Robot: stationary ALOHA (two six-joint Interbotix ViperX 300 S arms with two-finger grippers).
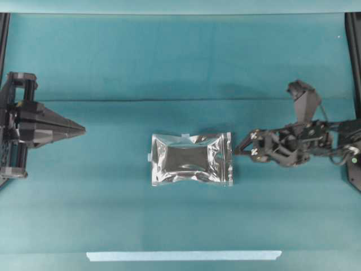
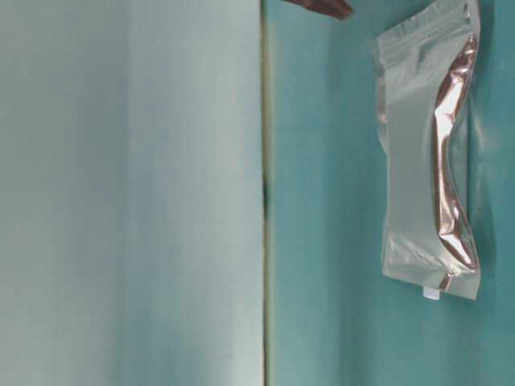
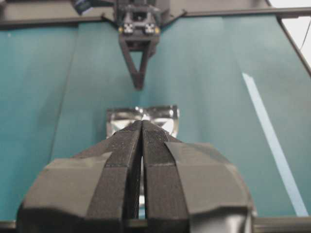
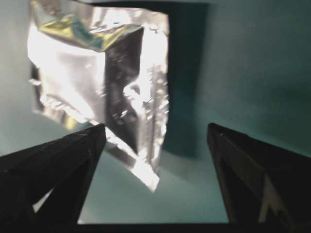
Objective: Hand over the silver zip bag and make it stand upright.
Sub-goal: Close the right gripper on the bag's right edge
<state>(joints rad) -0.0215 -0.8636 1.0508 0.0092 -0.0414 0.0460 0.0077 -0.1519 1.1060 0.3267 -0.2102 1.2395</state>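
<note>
The silver zip bag's middle is framed by crisp creases (image 1: 214, 158), so I expect the bag to stay stiff instead of drooping when I lift its zip strip end (image 1: 228, 159).
The silver zip bag (image 1: 192, 159) lies flat in the middle of the teal table, with its zip strip end toward the right. My right gripper (image 1: 243, 144) is open just off that right edge. In the right wrist view, the bag (image 4: 97, 73) lies just ahead of the right gripper (image 4: 155, 128), with a corner reaching down between the spread fingers, and nothing is gripped. My left gripper (image 1: 83, 131) is shut and empty at the far left, well away from the bag. In the left wrist view, the left gripper (image 3: 142, 123) partly hides the bag (image 3: 167, 117). The bag also shows in the table-level view (image 2: 418, 153).
A pale tape strip (image 1: 183, 256) lies along the table's front edge and also shows in the left wrist view (image 3: 272, 141). Black frame rails (image 1: 353, 51) stand at both sides. A dark fingertip (image 2: 326, 6) shows at the top of the table-level view.
</note>
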